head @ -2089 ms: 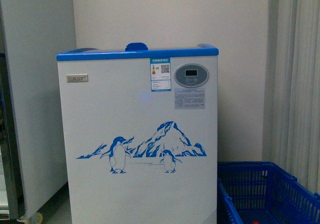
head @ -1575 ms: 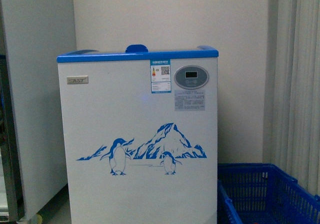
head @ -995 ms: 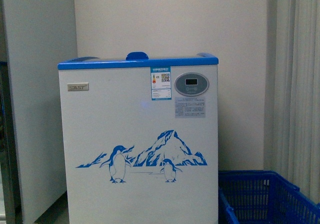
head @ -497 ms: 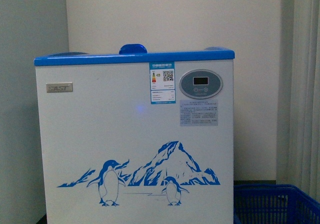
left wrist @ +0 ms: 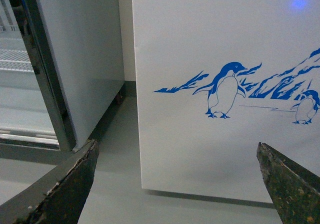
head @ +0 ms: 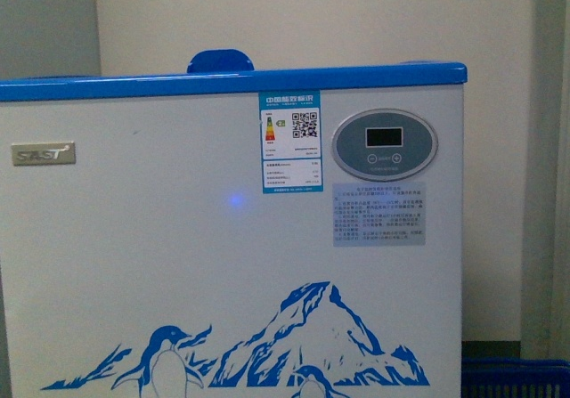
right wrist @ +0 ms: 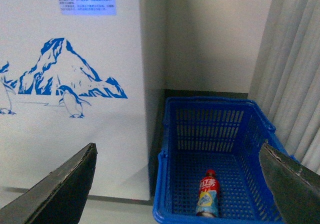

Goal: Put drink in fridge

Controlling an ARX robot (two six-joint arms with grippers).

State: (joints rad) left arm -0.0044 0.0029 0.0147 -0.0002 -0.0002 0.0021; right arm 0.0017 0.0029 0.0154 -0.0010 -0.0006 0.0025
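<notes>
The blue handle (head: 220, 60) sticks up behind the fridge's blue top rim (head: 232, 229). The fridge's lid will slide back and open the fridge when I push the handle.
The fridge (head: 223, 264) is a white chest freezer with a blue top rim and a blue penguin-and-mountain graphic; it fills the front view. It also shows in the left wrist view (left wrist: 225, 58) and the right wrist view (right wrist: 75, 58). The drink (right wrist: 208, 193), a small bottle with a red cap and a red label, lies on the floor of a blue lattice crate (right wrist: 165, 184) to the right of the fridge. My right gripper (right wrist: 177, 184) is open and empty, well short of the crate. My left gripper (left wrist: 175, 184) is open and empty, facing the fridge's lower front.
A tall grey-white cabinet (left wrist: 80, 53) stands left of the fridge with wire shelves (left wrist: 15, 58) visible inside. A pale curtain (right wrist: 295, 68) hangs right of the crate. A grey floor (left wrist: 115, 184) runs between cabinet and fridge. The crate's top edge (head: 517, 367) shows at the front view's lower right.
The fridge has grown larger in the front view and fills it now; the cabinet and crate have slid almost out of that view, as the camera has come closer.
</notes>
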